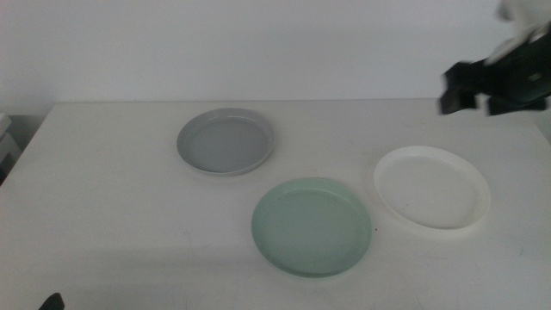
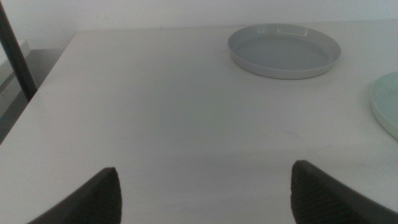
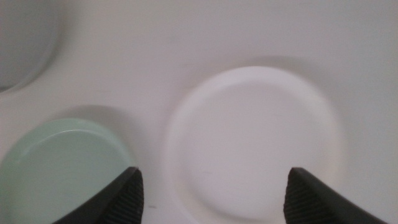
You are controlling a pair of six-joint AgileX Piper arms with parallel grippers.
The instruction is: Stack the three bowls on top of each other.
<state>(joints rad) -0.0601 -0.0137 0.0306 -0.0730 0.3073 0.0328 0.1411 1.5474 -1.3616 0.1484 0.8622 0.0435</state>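
Note:
The white bowl [image 1: 432, 189] and the green bowl [image 1: 312, 227] have shallow round rims of the same width. The white bowl should sit down low and cover almost all of the green bowl when I stack it.
Three shallow bowls lie apart on the white table. The grey bowl [image 1: 225, 142] is at the back, the mint green bowl [image 1: 312, 226] is in front at the middle, and the white bowl [image 1: 431, 187] is to the right. My right gripper [image 1: 475, 93] is moving high above the white bowl. In the right wrist view it [image 3: 214, 199] is open and empty, with the white bowl [image 3: 255, 143] below between the jaws, the green bowl [image 3: 62, 168] beside it and the grey bowl's edge [image 3: 22, 43] further off. My left gripper [image 2: 205, 196] is open and empty and waits at the front left.
The table [image 1: 103, 198] has a bare stretch on its left half. A dark post [image 2: 15, 53] stands off the table's left edge. The left wrist view also shows the grey bowl [image 2: 284, 51] and the green bowl's rim [image 2: 388, 102].

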